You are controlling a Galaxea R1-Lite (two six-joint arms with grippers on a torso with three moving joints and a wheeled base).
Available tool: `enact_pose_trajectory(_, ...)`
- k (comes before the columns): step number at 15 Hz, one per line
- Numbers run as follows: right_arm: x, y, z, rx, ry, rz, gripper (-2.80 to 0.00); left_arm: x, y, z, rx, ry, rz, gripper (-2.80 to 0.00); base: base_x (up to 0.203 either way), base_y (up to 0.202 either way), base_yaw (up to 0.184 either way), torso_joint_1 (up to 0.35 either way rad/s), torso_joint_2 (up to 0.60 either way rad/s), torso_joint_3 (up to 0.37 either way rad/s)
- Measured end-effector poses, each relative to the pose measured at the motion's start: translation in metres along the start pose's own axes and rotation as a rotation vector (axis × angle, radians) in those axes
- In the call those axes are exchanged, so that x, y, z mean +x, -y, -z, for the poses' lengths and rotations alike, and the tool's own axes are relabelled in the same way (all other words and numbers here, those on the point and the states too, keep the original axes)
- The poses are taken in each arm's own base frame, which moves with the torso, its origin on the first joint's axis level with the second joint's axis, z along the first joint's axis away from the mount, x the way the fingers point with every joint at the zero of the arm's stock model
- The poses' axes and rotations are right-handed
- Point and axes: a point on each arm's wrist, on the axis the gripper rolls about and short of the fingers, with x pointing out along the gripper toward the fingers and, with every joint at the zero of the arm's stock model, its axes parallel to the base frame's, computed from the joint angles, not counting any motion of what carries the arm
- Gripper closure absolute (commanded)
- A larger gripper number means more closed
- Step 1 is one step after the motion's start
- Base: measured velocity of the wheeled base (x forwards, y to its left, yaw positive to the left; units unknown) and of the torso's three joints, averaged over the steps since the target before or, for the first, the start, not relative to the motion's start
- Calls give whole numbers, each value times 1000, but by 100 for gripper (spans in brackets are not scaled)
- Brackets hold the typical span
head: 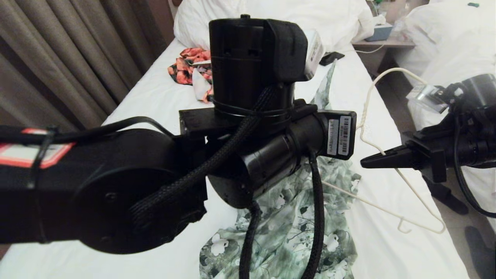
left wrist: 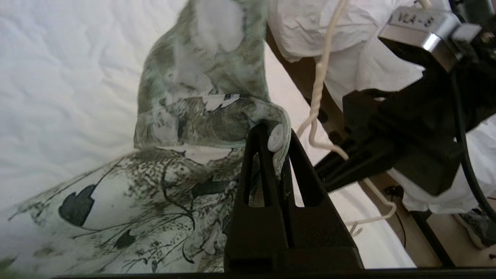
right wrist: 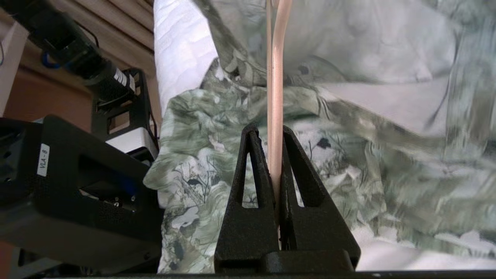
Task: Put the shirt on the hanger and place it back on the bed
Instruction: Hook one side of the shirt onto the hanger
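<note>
I should keep pulling the shirt's front edge (left wrist: 277, 137), held in my left gripper by the white button beside the hanger (head: 364, 121), until it covers the hanger, then let go.
The green leafy shirt (head: 283, 217) lies crumpled down the middle of the white bed (head: 135, 116). In the head view my left arm (head: 248, 77) hangs over it and hides its own gripper. The left wrist view shows my left gripper (left wrist: 275, 139) shut on the shirt (left wrist: 186, 128) at a front edge, by a white button (left wrist: 276, 138), with the cloth lifted. My right gripper (head: 367, 161) is shut on the thin cream hanger (head: 423, 202), held upright at the bed's right side, next to the shirt. In the right wrist view the hanger (right wrist: 276, 97) runs between the right gripper's (right wrist: 273, 130) fingers.
An orange-and-black floral garment (head: 186, 64) lies at the far left of the bed, below the pillows (head: 310, 15). A dark flat object (head: 331, 58) rests near the pillows. A curtain (head: 58, 58) hangs left. A nightstand (head: 379, 40) and a second bed (head: 457, 38) stand right.
</note>
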Motion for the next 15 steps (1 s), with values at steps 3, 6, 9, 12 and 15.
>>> enact_pose_trajectory(3, -1, -2, -7, -50, 21, 8, 0, -2, 16, -3, 5, -29, 36, 0, 0, 0, 0, 0, 0, 0)
enact_pose_trajectory(6, -1, -7, -10, -74, 28, 4, 0, -7, 37, 2, 1, -38, 78, 0, 0, 0, 0, 0, 0, 0)
enact_pose_trajectory(9, 2, -13, -13, -97, 29, -14, 0, -12, 52, 1, 7, -41, 116, 0, 0, 0, 0, 0, 0, 0)
enact_pose_trajectory(12, 5, -17, -14, -155, 29, -28, 0, -12, 56, 3, 12, -47, 124, 0, 0, 0, 0, 0, 0, 0)
enact_pose_trajectory(15, 7, -15, -14, -213, 28, -31, 0, -11, 61, 9, 18, -54, 123, 0, 0, 0, 0, 0, 0, 0)
